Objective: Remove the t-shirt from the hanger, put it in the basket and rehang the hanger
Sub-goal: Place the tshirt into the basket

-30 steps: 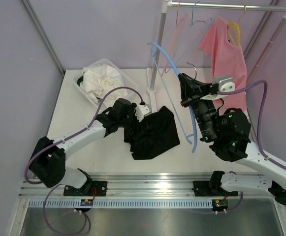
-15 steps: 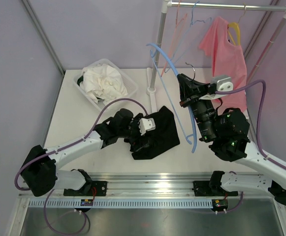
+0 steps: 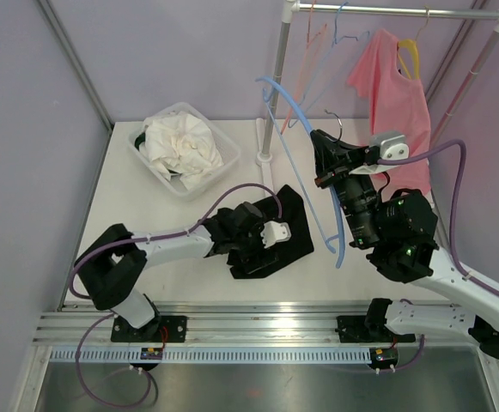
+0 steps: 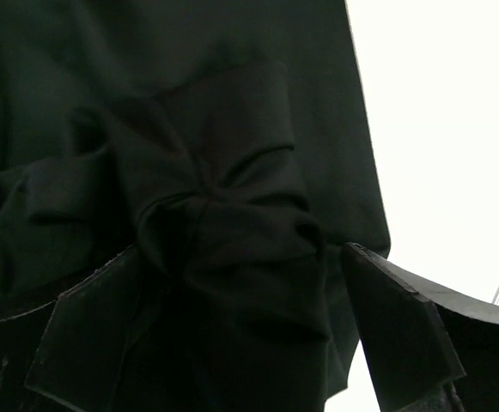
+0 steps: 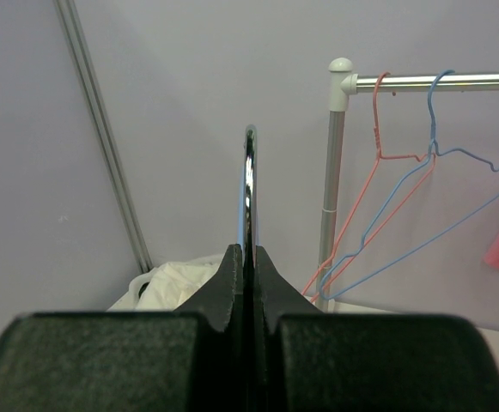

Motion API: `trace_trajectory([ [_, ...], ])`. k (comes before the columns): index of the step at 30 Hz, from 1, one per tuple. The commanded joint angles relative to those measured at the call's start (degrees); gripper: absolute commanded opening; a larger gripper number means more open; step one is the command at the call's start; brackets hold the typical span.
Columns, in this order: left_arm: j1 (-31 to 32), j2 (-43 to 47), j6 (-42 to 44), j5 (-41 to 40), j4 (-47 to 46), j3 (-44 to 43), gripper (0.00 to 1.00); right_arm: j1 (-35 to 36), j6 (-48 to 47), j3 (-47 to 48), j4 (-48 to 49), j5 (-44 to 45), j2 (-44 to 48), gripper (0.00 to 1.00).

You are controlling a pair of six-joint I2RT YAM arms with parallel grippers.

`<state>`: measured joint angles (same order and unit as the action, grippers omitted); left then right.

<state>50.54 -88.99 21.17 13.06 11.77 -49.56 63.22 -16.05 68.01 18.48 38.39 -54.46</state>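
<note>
The left gripper's open fingers are on both sides of the bunched fold of the black t-shirt (image 4: 232,227), so the robot should keep them around this cloth (image 4: 240,292) until they close on it.
The black t-shirt (image 3: 290,225) lies crumpled on the white table, off the hanger. My left gripper (image 3: 262,253) hangs low over it and stands open. In the left wrist view its fingers (image 4: 86,335) straddle a bunched fold of the t-shirt (image 4: 206,172) without pinching it. The bare light-blue hanger (image 3: 296,110) is held up in the air to the right of the t-shirt. My right gripper (image 3: 326,148) is shut on its metal hook (image 5: 248,189), with the jaws pressed together round the wire (image 5: 249,257).
A clear bin (image 3: 142,154) of white cloth (image 3: 185,146) stands at the back left. The clothes rack pole (image 3: 273,86) rises behind the t-shirt. On the rack hang a pink garment (image 3: 399,94) and thin pink and blue wire hangers (image 5: 404,197).
My left arm has swung right and toward the near edge, from the t-shirt's left side onto its middle, still open. The right arm and hanger have stayed put.
</note>
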Motion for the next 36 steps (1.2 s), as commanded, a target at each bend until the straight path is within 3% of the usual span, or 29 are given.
trace_trajectory([
  [1, 1.8, -2.6, -0.2, -2.9, -2.1, -3.7, 0.99, -0.1, 0.6, 1.5, 2.1, -0.5, 1.5, 0.0],
  [7, 3.2, -3.6, 0.4, -1.5, -1.7, -4.1, 0.99, -0.1, 0.6, 1.3, 1.8, -0.8, 2.2, 0.0],
  [18, 4.9, -14.7, 0.4, -8.9, -1.3, -7.6, 0.98, -0.1, 0.6, 0.5, 1.7, -0.8, 3.5, 0.0],
  [21, 4.9, -17.4, 0.8, -10.6, -0.1, -9.0, 0.81, -0.1, 0.6, 0.4, 1.5, -0.8, 3.9, 0.0],
  [22, 5.0, -18.1, 0.9, -10.7, 0.7, -9.8, 0.67, -0.1, 0.6, 0.4, 1.5, -0.8, 4.0, 0.0],
  [24, 5.1, -19.1, 1.3, -10.7, 1.3, -10.2, 0.53, 0.0, 0.6, 0.0, 1.5, -0.8, 4.4, 0.0],
  [25, 5.2, -19.9, 1.5, -11.0, 1.5, -10.6, 0.36, -0.1, 0.6, -0.1, 1.4, -0.8, 4.6, 0.0],
  [27, 5.3, -20.4, 1.7, -11.0, 1.9, -11.0, 0.19, 0.0, 0.6, -0.3, 1.4, -0.8, 5.1, 0.0],
  [28, 5.4, -20.4, 1.6, -11.0, 2.2, -11.0, 0.01, -0.1, 0.5, -0.4, 1.4, -0.8, 5.3, 0.0],
  [36, 5.3, -13.2, 1.4, -12.1, 0.8, -8.5, 0.0, 0.0, 0.6, -1.2, 0.9, -0.9, 7.3, 0.0],
])
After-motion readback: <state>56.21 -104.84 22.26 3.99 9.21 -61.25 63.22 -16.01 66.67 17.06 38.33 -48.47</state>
